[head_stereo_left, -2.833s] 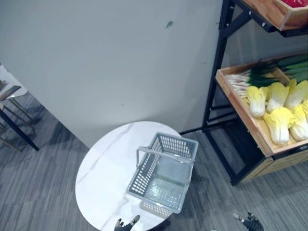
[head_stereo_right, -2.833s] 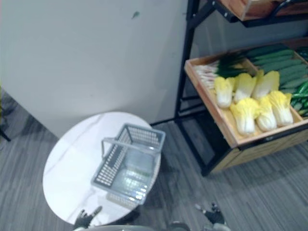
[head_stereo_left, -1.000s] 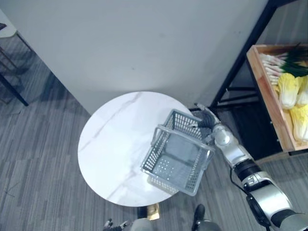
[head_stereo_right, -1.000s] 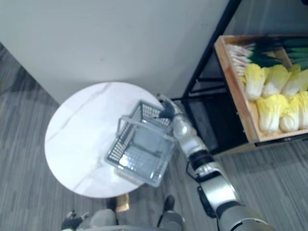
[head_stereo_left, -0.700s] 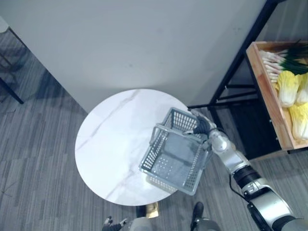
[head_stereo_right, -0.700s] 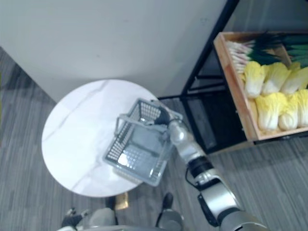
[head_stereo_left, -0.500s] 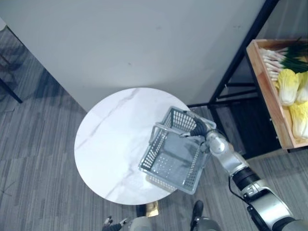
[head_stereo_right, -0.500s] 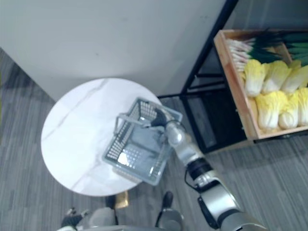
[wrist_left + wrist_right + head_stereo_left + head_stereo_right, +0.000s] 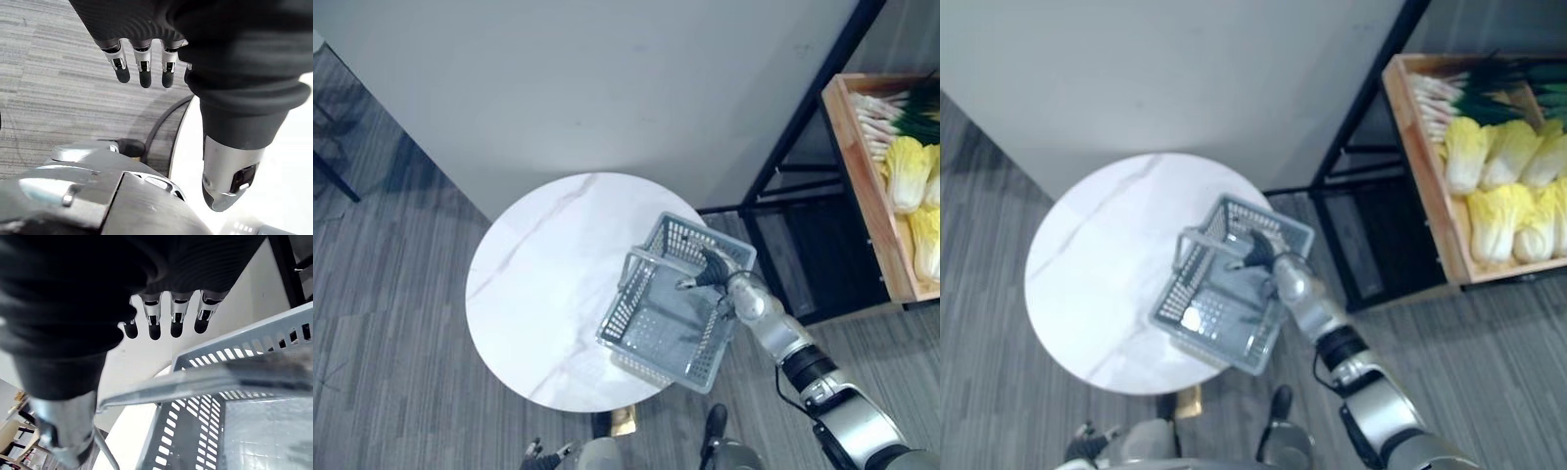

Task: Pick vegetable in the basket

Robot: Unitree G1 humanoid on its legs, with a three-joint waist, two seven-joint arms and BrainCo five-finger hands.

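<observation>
The grey plastic basket will hang with its opening facing up below the basket's raised handle when I lift, since that handle reaches across the basket's opening.
An empty grey plastic basket stands on the right side of a round white marble table. Its handle is raised over the opening. My right hand reaches over the basket's far right part, fingers straight and thumb apart, open, with the handle just past them. Yellow napa cabbages and green onions lie in a wooden tray on the rack to the right. My left hand hangs low by the table's near edge, fingers relaxed and holding nothing.
A black metal rack carries the wooden tray right of the table. A grey wall panel stands close behind the table. Grey striped floor surrounds it, with chair legs at the far left.
My right hand has come from the basket's far right corner inward over the basket, nearer the handle. The basket has stayed in place; the view has shifted slightly.
</observation>
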